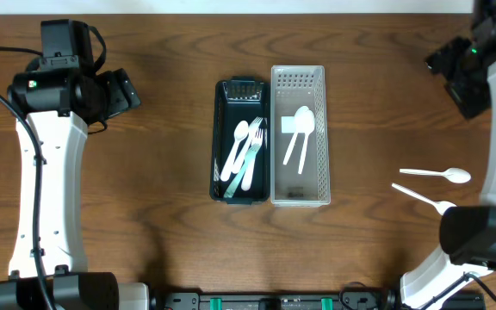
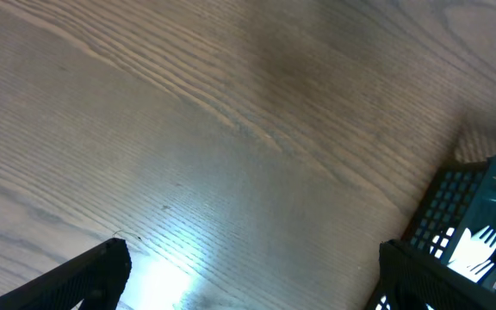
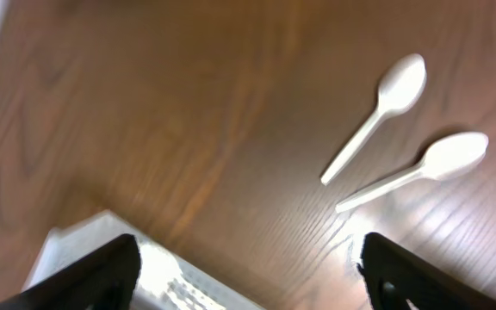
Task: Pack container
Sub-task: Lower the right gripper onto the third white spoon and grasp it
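My right gripper should keep going down toward the far loose white spoon (image 1: 424,172), which lies clear of the near one, until the fingers close at that spoon's neck (image 1: 443,174).
A dark teal tray (image 1: 220,138) holding white forks and a spoon sits at the table's middle, with a clear white basket (image 1: 323,146) holding two white spoons beside it on the right. Two loose white spoons lie on the table at the right (image 1: 437,175) (image 1: 422,199); both also show in the right wrist view (image 3: 377,116) (image 3: 420,170). My left gripper (image 2: 252,275) is open and empty, high over the table left of the teal tray (image 2: 480,224). My right gripper (image 3: 248,271) is open and empty at the far right, above bare wood behind the loose spoons.
The wooden table (image 1: 145,198) runs wide on both sides of the containers. Both arms' bases stand at the front corners, and black cables trail along the left edge.
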Controlling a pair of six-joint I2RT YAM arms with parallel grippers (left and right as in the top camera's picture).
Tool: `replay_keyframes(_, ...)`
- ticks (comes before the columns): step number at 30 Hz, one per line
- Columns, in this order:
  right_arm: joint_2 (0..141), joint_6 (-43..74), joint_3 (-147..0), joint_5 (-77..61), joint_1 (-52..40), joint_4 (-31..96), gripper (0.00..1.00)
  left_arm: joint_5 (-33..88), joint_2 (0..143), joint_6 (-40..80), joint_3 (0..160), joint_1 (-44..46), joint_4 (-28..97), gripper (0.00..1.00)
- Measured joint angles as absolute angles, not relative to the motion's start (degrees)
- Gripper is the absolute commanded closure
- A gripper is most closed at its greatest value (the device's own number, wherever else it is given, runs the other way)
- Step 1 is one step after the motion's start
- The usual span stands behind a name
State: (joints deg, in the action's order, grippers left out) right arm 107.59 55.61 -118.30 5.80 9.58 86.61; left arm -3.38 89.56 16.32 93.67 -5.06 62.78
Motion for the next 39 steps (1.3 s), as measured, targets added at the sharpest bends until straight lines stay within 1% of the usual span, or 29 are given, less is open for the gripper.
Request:
replay_keyframes(3, 107.9, 59.9, -110.8, 3.8, 12.9, 82.8, 0.14, -3.4, 89.6, 16.3, 93.7, -5.1, 62.8, 0.06)
replay_keyframes(6, 108.3, 62.7, -101.4, 1.5, 15.5, 75.7, 0.12, -3.4, 89.6, 16.3, 93.7, -5.1, 62.8, 0.06)
replay_keyframes(9, 108.6, 64.2, -92.4, -0.2, 17.3, 67.5, 0.07, -3.4, 89.6, 16.3, 93.7, -5.1, 62.8, 0.06)
replay_keyframes(15, 109.2, 65.1, -79.0, -1.5, 19.2, 56.2, 0.06, -3.4, 89.6, 16.3, 93.7, -5.1, 62.8, 0.06)
replay_keyframes(21, 109.3, 65.2, -73.7, -1.5, 20.3, 51.7, 0.06, -3.4, 89.6, 16.3, 93.7, -5.1, 62.8, 0.06)
replay_keyframes(28, 109.3, 65.3, -71.1, 1.5, 22.5, 50.1, 0.07, -3.4, 89.6, 16.3, 93.7, -5.1, 62.8, 0.06)
replay_keyframes(33, 109.3, 65.3, -68.8, 3.1, 23.6, 48.5, 0.11, -3.4, 89.6, 16.3, 93.7, -5.1, 62.8, 0.06)
replay_keyframes(36, 109.2, 65.5, -66.6, 3.5, 23.9, 46.0, 0.15, -3.4, 89.6, 16.3, 93.7, -5.1, 62.8, 0.06)
replay_keyframes(37, 109.0, 65.6, -66.2, 3.7, 24.0, 45.2, 0.17, -3.4, 89.6, 16.3, 93.7, -5.1, 62.9, 0.06)
replay_keyframes(39, 108.8, 65.5, -65.7, 3.8, 24.1, 44.3, 0.28, -3.4, 89.6, 16.3, 93.7, -5.1, 63.1, 0.06)
